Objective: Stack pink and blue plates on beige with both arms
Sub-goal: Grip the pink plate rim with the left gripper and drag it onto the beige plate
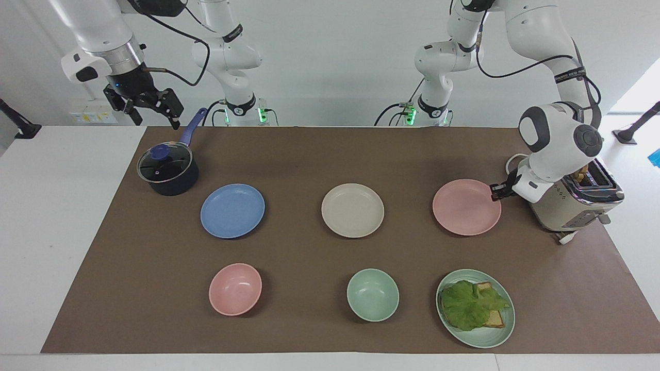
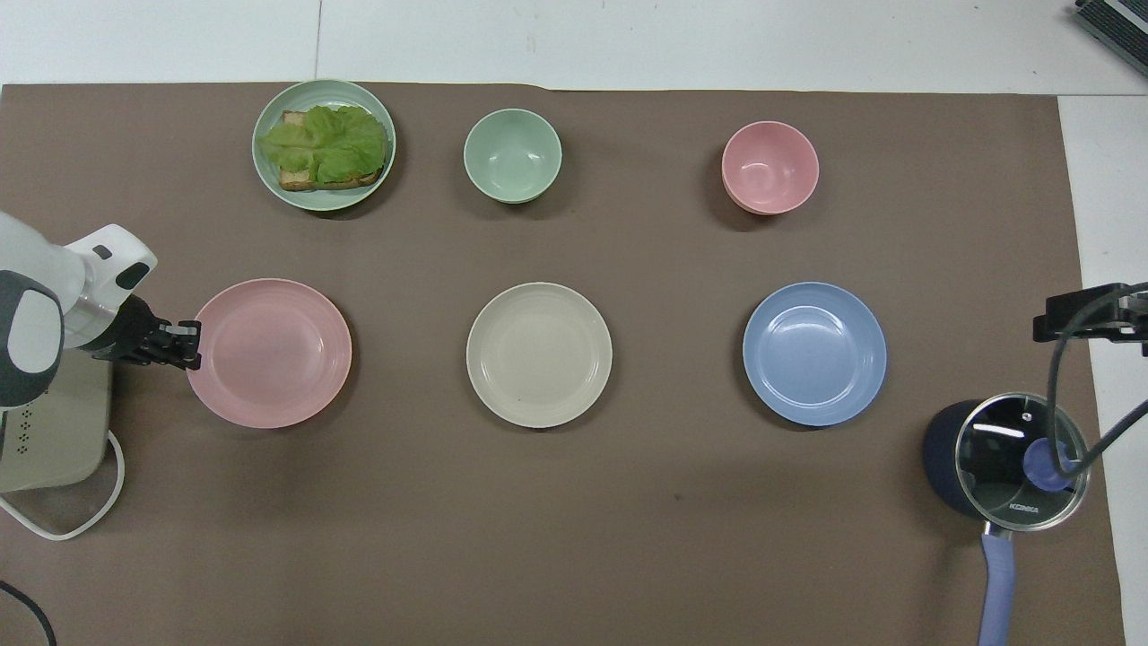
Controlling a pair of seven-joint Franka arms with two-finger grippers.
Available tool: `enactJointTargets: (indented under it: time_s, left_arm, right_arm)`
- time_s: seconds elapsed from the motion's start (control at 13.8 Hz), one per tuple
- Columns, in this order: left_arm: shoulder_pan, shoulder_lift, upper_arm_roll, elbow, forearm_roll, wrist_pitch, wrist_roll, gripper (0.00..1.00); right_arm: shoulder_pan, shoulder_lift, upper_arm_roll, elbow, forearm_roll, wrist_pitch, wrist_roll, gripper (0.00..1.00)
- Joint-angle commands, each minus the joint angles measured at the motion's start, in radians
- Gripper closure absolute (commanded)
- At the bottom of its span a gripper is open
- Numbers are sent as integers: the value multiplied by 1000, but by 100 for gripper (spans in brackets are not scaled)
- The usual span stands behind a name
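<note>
The blue plate [image 2: 815, 353] will lie flat and almost hide the plates beneath when I lower it, since its blue rim matches the beige plate's width [image 2: 539, 354].
The pink plate [image 1: 464, 207] [image 2: 269, 352] hangs just above the mat at the left arm's end of the table, tilted a little. My left gripper [image 1: 496, 191] [image 2: 190, 336] is shut on its rim, on the edge toward the toaster. The beige plate [image 1: 352, 210] [image 2: 539, 354] lies flat at the middle of the mat. The blue plate [image 1: 232, 211] [image 2: 814, 353] lies beside it toward the right arm's end. My right gripper [image 1: 156, 121] waits open, high over the table edge by the pot, holding nothing.
A dark pot with a glass lid [image 1: 167, 170] stands by the blue plate, nearer the robots. A toaster [image 1: 572, 206] sits under the left arm. Farther out are a pink bowl [image 1: 235, 288], a green bowl [image 1: 372, 294] and a green plate [image 1: 484, 341] with lettuce toast.
</note>
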Motion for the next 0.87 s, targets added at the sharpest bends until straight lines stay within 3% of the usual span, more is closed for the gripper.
enactJointTargets:
  time_s: [0.0, 0.51, 0.8]
  left_arm:
    - [-4, -7, -16, 72, -43, -131, 8, 100]
    - [-23, -39, -147, 71, -230, -151, -114, 100]
    - [-185, -47, -144, 49, -269, -50, -292, 100]
  right_arm:
    - [-14, -11, 3, -6, 6, -7, -28, 0]
    - [-24, -45, 3, -75, 6, 31, -26, 0]
    - [-25, -42, 3, -80, 6, 58, -25, 0]
